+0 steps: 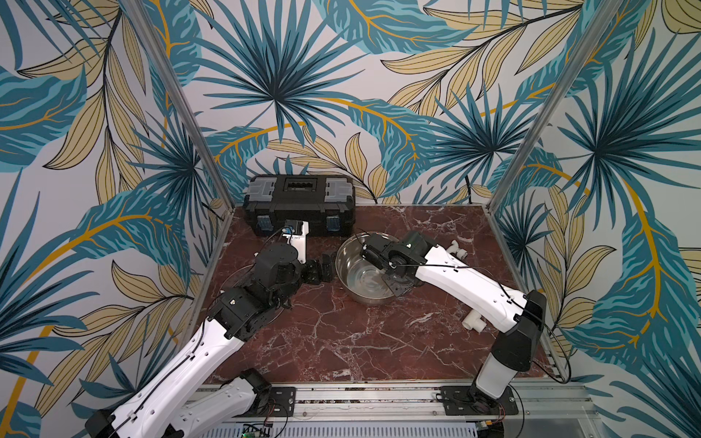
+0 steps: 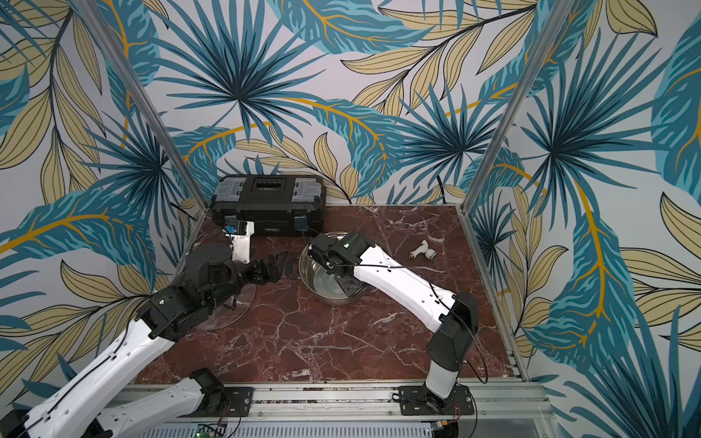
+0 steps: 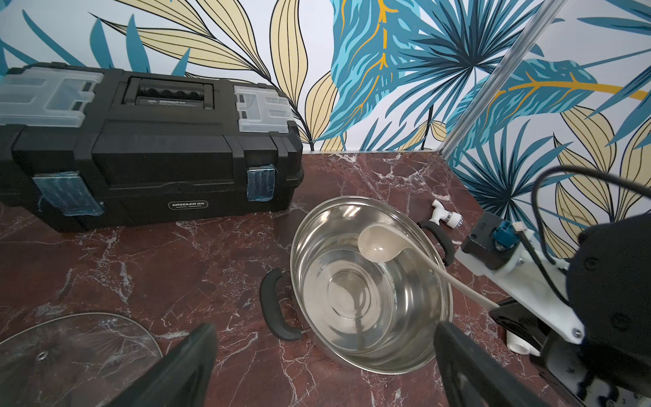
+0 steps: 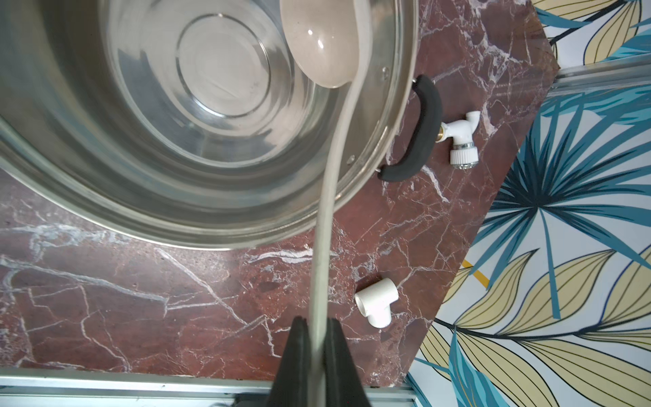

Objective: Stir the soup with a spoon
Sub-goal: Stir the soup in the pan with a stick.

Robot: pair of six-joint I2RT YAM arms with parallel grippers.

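I should sweep the spoon back toward the pot's near side (image 1: 379, 296) with my right gripper to keep stirring, because the cream spoon's bowl (image 3: 380, 242) hangs close to the pot's far side.
The round steel pot (image 1: 347, 261) (image 3: 352, 363) stands mid-table with two black side handles. The soup is only its bare shiny inside (image 3: 348, 296) (image 4: 197, 105); no liquid shows. My right gripper (image 4: 315, 320) (image 3: 510, 310) is shut on the slim handle of the cream spoon (image 4: 326, 211). The handle crosses the pot's right rim, and the spoon's bowl (image 3: 375, 243) hangs inside near the far wall, above the bottom. My left gripper (image 3: 326, 327) (image 1: 322, 267) stands open and empty, high, just left of the pot by its near handle (image 3: 274, 310).
A black toolbox (image 1: 299, 204) (image 3: 141, 148) stands at the back left. The clear glass lid (image 3: 70, 345) (image 2: 227, 314) lies flat under my left arm. A white tap fitting (image 4: 459, 141) (image 2: 423, 252) and a white pipe tee (image 4: 375, 304) (image 1: 472, 322) lie right of the pot.
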